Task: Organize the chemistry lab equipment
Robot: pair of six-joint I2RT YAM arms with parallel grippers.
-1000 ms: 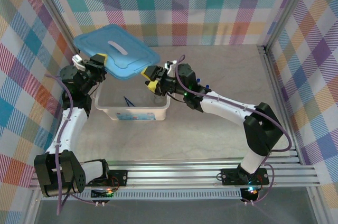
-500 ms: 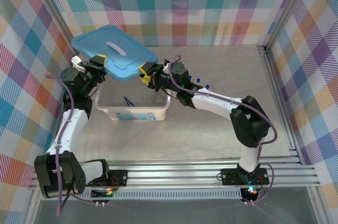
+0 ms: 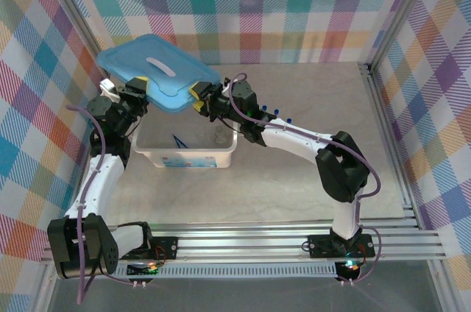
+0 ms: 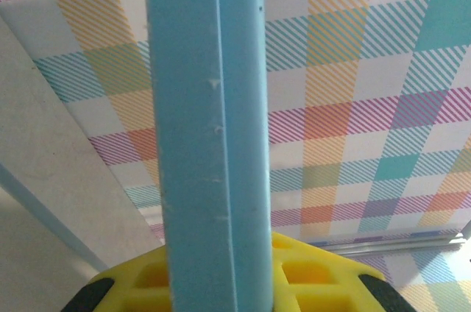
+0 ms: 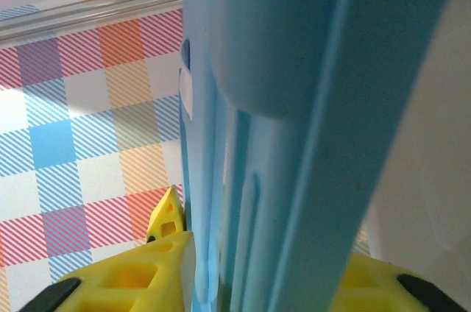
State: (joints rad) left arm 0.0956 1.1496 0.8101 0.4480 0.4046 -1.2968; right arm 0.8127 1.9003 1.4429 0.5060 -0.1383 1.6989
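Note:
The blue lid (image 3: 154,69) hangs crooked over the back of the box, so my left gripper should open and my right gripper should swing the lid straight onto the box (image 3: 188,135).
A flat blue lid (image 3: 158,69) hangs tilted over the back of the translucent box (image 3: 184,156), held at both ends. My left gripper (image 3: 140,90) is shut on its left edge, and the lid's rim (image 4: 213,143) runs up between the yellow fingers (image 4: 324,275). My right gripper (image 3: 196,96) is shut on the lid's right corner; the lid (image 5: 294,143) stands between that gripper's yellow fingers (image 5: 132,275). Inside the box lie dark blue tweezers (image 3: 179,140) and a small clear glass piece (image 3: 219,136). Thin tubes with blue caps (image 3: 274,112) lie on the table behind the right forearm.
The box stands left of centre on the grey table (image 3: 309,179). Checked cloth walls close in the left, back and right sides. An aluminium rail (image 3: 250,242) runs along the near edge by the arm bases.
My right gripper has moved left and back onto the lid's right corner. The lid has shifted slightly left and back. The left gripper kept its hold.

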